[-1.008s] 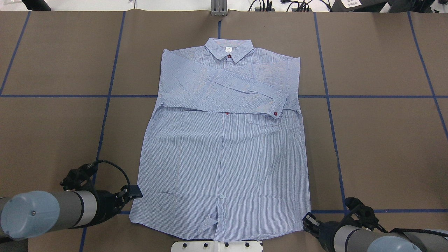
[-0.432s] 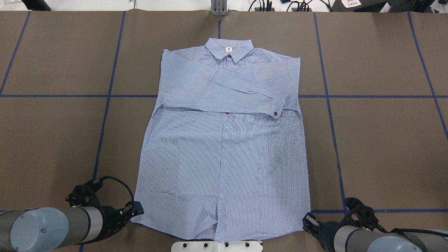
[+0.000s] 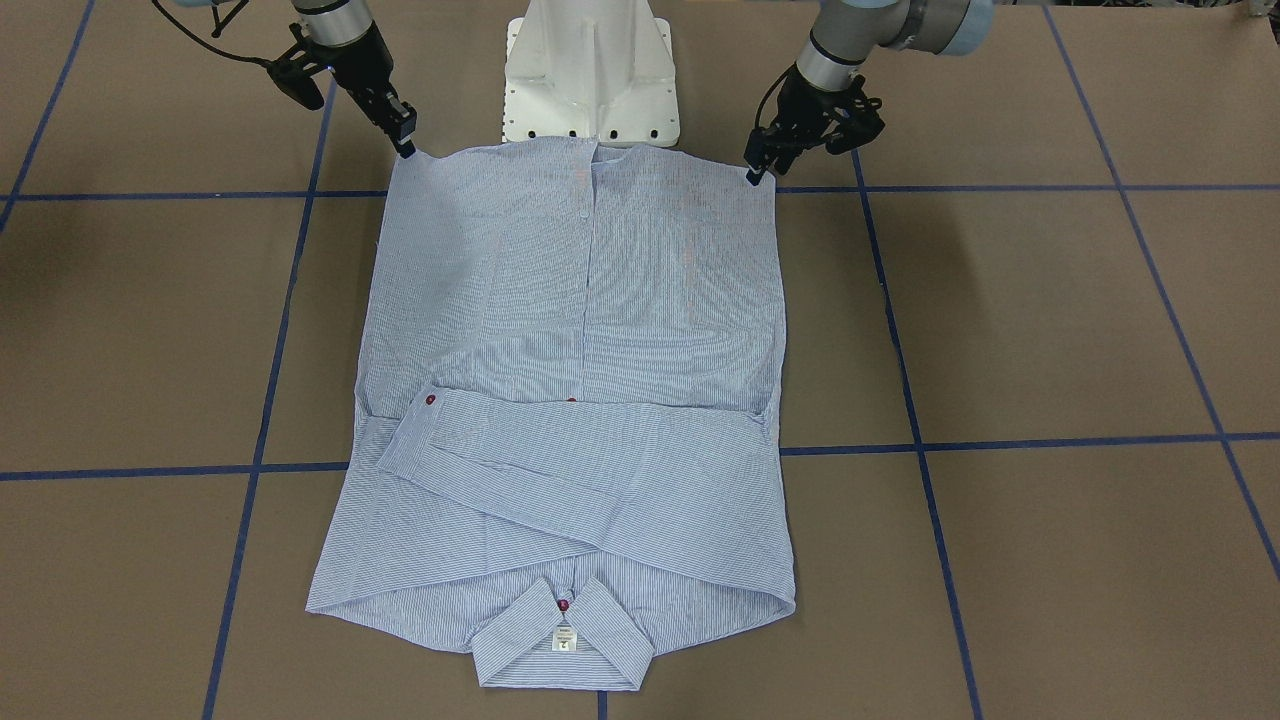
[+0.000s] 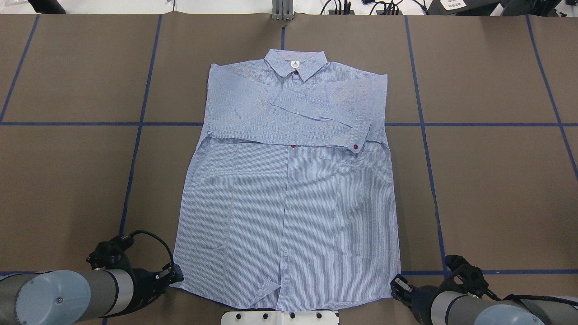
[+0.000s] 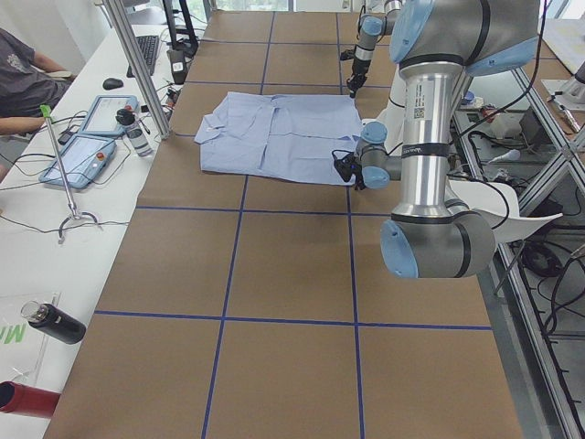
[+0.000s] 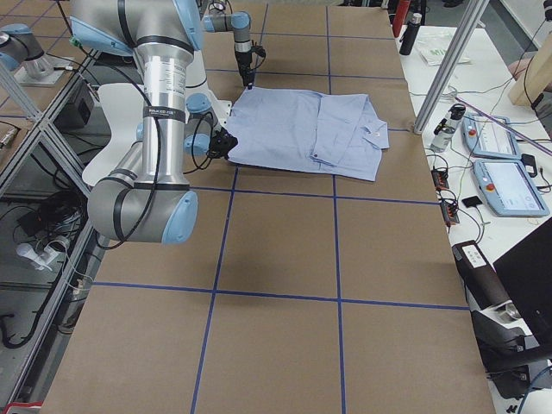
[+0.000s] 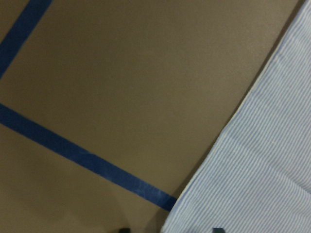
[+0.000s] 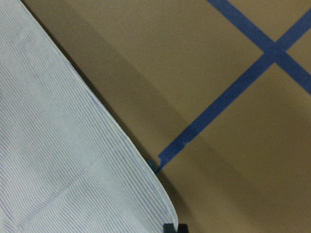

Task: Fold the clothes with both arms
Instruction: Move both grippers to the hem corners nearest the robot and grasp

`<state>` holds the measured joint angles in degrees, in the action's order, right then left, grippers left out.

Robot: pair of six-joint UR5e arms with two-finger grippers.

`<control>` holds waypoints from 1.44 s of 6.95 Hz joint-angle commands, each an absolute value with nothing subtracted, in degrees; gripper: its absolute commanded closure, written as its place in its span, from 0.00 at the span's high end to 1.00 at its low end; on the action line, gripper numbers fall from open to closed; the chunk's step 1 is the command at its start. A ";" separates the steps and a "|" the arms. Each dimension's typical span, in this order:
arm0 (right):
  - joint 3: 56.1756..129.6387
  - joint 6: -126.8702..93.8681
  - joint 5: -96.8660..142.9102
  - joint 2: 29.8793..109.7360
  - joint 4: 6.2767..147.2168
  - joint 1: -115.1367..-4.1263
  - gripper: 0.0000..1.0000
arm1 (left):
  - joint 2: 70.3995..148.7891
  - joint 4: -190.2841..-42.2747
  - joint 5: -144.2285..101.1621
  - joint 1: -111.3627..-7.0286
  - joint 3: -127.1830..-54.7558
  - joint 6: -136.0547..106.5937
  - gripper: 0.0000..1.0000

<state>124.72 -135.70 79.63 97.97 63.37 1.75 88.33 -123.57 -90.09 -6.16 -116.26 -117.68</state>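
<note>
I am to carry the hem point(image 3: 504, 146) toward the collar, and as its long lower body point(image 3: 576, 276) lies flat and smooth, the shirt should fold over and hide the sleeves.
The light blue striped shirt point(image 4: 289, 203) lies flat on the brown table with its front up. The collar point(image 4: 295, 63) is at the far side and both sleeves are folded across the chest. My left gripper point(image 4: 176, 274) is at the hem's left corner. In the left wrist view its fingertips point(image 7: 218, 229) stand wide apart, open, with the shirt's corner point(image 7: 262, 170) between them. My right gripper point(image 4: 395, 285) sits at the hem's right corner. In the right wrist view its fingertips point(image 8: 175, 228) are together at the tip of the shirt's corner point(image 8: 58, 145), shut on it.
The white pedestal base point(image 3: 590, 70) stands just behind the hem. Blue tape lines point(image 4: 135, 149) grid the table. A metal post point(image 4: 282, 11) stands at the far edge. Tablets point(image 5: 87, 155), bottles and a seated person point(image 5: 18, 73) are at the side bench.
My left gripper has moved back toward the robot's base and in to the hem's left corner. The right gripper and the shirt have not moved.
</note>
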 commanded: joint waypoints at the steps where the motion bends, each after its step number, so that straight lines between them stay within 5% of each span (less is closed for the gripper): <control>1: 124.72 -135.70 79.63 98.00 63.37 1.76 0.00 | 88.16 -123.57 -89.57 -6.15 -116.63 -117.69 0.00; 5: 126.20 -135.70 79.80 99.22 63.37 1.93 0.00 | 87.45 -123.57 -88.77 -4.67 -118.30 -117.86 0.00; 10: 133.33 -135.00 83.58 106.08 63.28 0.01 0.00 | 84.57 -122.43 -89.38 -3.59 -132.50 -120.59 0.00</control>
<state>132.79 -135.26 82.70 105.72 63.29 1.20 86.20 -122.85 -89.01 -2.92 -128.38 -120.49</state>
